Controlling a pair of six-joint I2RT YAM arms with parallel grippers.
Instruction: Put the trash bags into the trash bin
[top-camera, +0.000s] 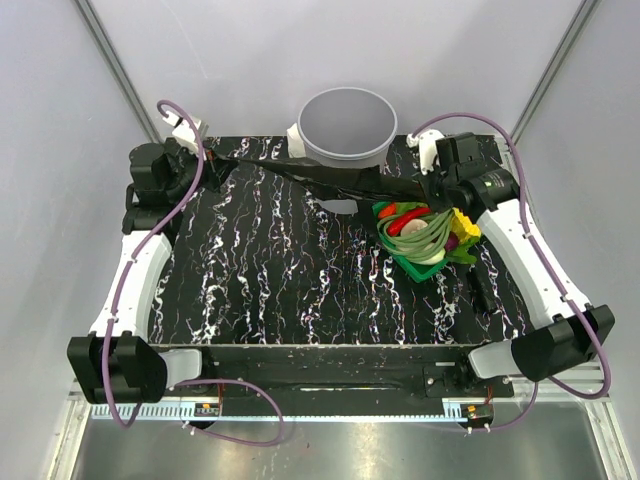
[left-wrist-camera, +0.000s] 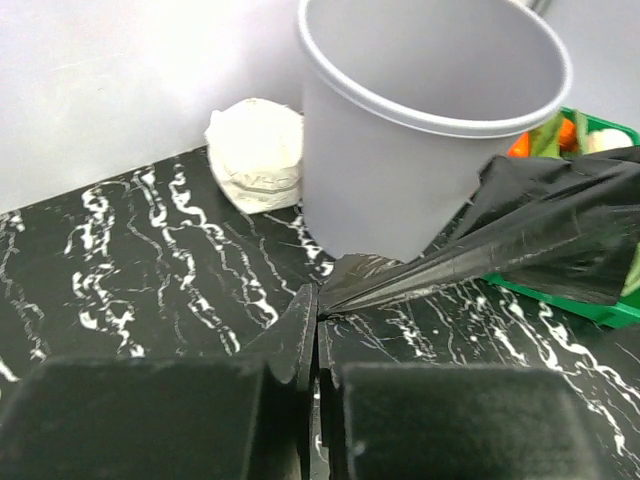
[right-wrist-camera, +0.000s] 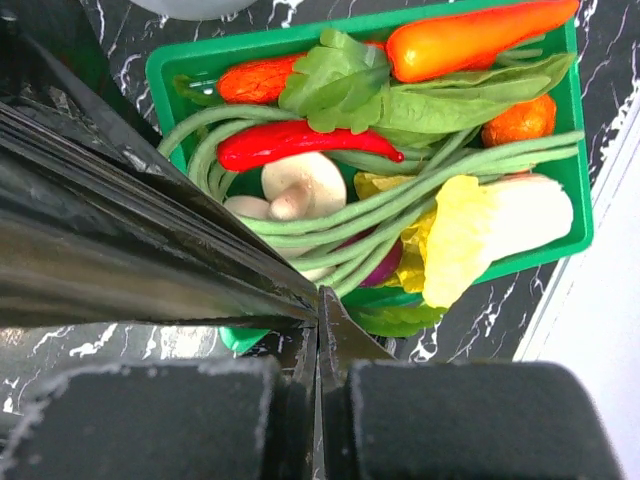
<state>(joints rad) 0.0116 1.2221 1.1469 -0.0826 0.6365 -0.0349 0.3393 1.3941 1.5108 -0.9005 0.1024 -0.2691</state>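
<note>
The black trash bag (top-camera: 335, 179) is tight and stretched wider than the trash bin's opening, so the robot should move its grippers closer together and lower the loosened film before the bin.
The black trash bag (top-camera: 330, 178) is stretched taut between my two grippers, in front of the grey trash bin (top-camera: 345, 125) at the table's far edge. My left gripper (top-camera: 213, 168) is shut on the bag's left end, left of the bin. In the left wrist view the closed fingertips (left-wrist-camera: 318, 305) pinch the film (left-wrist-camera: 540, 235), which runs past the bin's base (left-wrist-camera: 400, 190). My right gripper (top-camera: 432, 185) is shut on the bag's right end, right of the bin. In the right wrist view its gripper (right-wrist-camera: 320, 300) clamps the glossy film (right-wrist-camera: 110, 240). The bin looks empty.
A green basket of vegetables (top-camera: 404, 264) stands just below the right gripper, under the bag's right end; it also shows in the right wrist view (right-wrist-camera: 575, 215). A small white wrapped roll (left-wrist-camera: 258, 155) lies at the bin's left side. Grey walls close in behind.
</note>
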